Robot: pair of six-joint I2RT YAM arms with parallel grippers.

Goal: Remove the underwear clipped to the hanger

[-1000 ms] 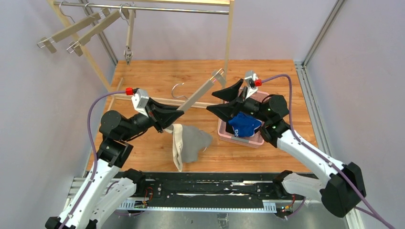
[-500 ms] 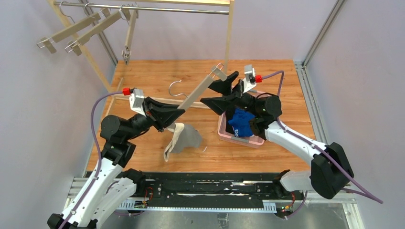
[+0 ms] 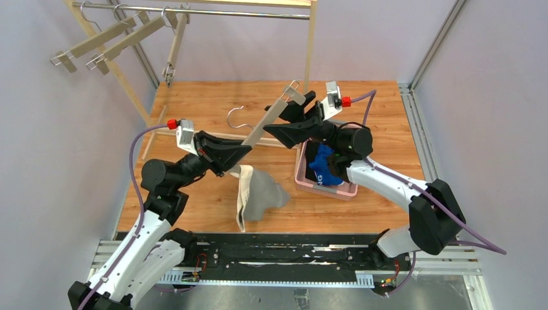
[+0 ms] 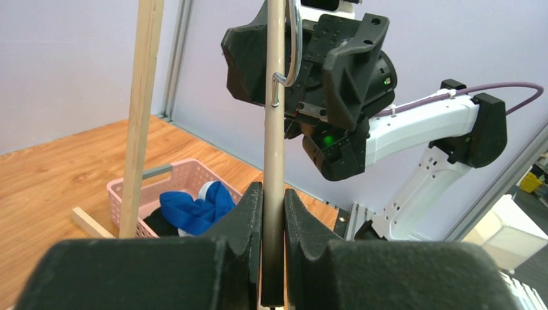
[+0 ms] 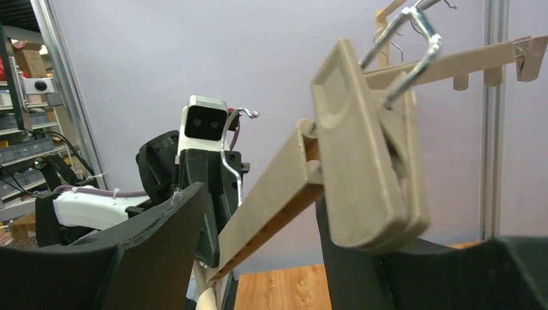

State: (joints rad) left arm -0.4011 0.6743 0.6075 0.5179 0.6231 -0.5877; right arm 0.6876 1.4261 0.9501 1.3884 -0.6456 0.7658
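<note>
My left gripper is holding the bar above the clip pinching the grey underwear [image 3: 234, 170], so my right gripper needs to hold the bar [image 3: 269, 119] while my left gripper presses that clip.
My left gripper [image 3: 240, 155] is shut on the lower part of a beige clip hanger's bar [image 3: 262, 129], which rises up and to the right. The left wrist view shows the bar [image 4: 274, 148] pinched between my fingers [image 4: 249, 213]. The grey underwear [image 3: 260, 194] hangs from the hanger's lower end, just below that gripper. My right gripper [image 3: 274, 119] is open, one finger on each side of the bar's upper part. In the right wrist view the end clip [image 5: 368, 148] sits in front of the right-hand finger, and the bar runs between my fingers [image 5: 161, 245]. The blue underwear [image 3: 326, 165] and the black underwear [image 4: 155, 223] lie in the pink basket [image 3: 304, 181].
A wooden rack with a metal rail [image 3: 194, 11] stands at the back left. It holds three more beige hangers [image 3: 97, 42]. Its upright post [image 3: 310, 48] stands just behind the held hanger. The wooden tabletop [image 3: 194, 103] is walled in by grey panels.
My right gripper has moved left and up from over the basket until its open jaws stand on either side of the hanger's upper part. The hanger has tilted more upright and the grey underwear has swung.
</note>
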